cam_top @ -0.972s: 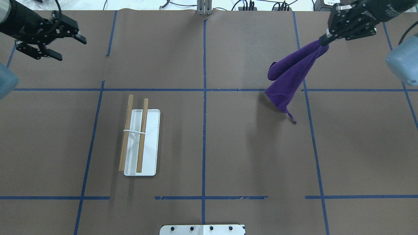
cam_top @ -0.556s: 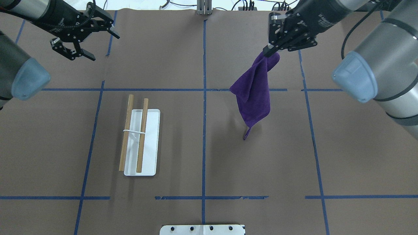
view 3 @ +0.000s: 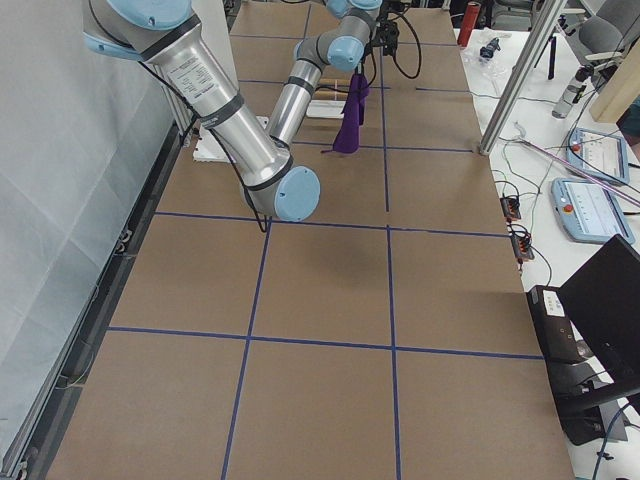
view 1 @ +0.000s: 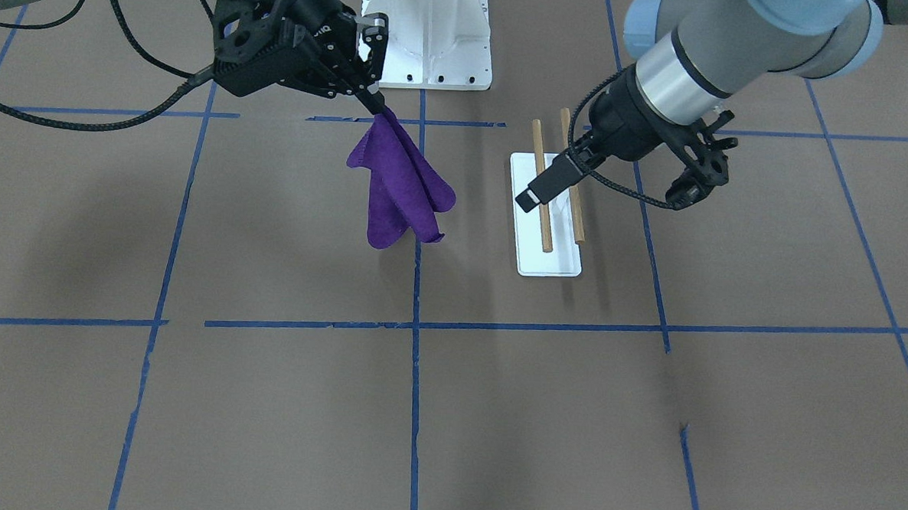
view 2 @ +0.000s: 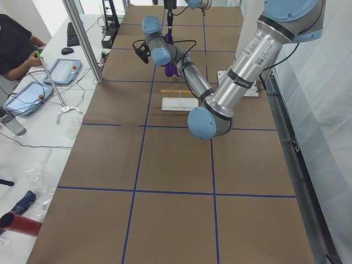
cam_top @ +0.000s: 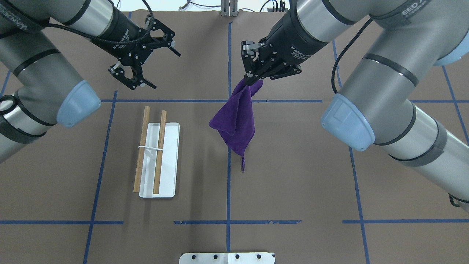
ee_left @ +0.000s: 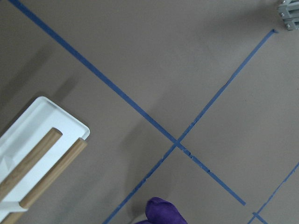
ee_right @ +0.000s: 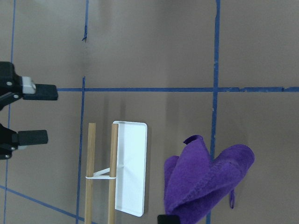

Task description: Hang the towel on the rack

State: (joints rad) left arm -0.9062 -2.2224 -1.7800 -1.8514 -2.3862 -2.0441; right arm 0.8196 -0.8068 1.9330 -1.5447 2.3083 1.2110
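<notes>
My right gripper is about to pass the deep purple towel (view 1: 394,180) to my left gripper, and limp folds (view 1: 418,203) gather below the towel's top corner. So the towel will hang over the dowels as a bunched piece when my left gripper lowers it later.
The deep purple towel (cam_top: 236,121) hangs in folds from my right gripper (cam_top: 249,79), which is shut on its top corner above the table's centre line. It also shows in the front view (view 1: 399,187) and the right wrist view (ee_right: 205,182). The rack (cam_top: 168,161), a white base plate with two parallel wooden dowels (cam_top: 159,150), stands to the towel's left; it also shows in the front view (view 1: 549,263). My left gripper (cam_top: 163,69) is open and empty, in the air beyond the rack's far end; both of its fingers (ee_right: 46,92) show in the right wrist view.
The brown table is marked with a blue tape grid (cam_top: 229,165). The white bolted robot pedestal (view 1: 428,47) sits at the robot's edge of the table. Operators' desks with tablets (view 2: 60,71) lie beyond the far edge. My two arms span the far half of the table.
My right gripper has carried the towel from the far right to the table's centre line. My left gripper has moved from the far left toward the centre and stays open.
</notes>
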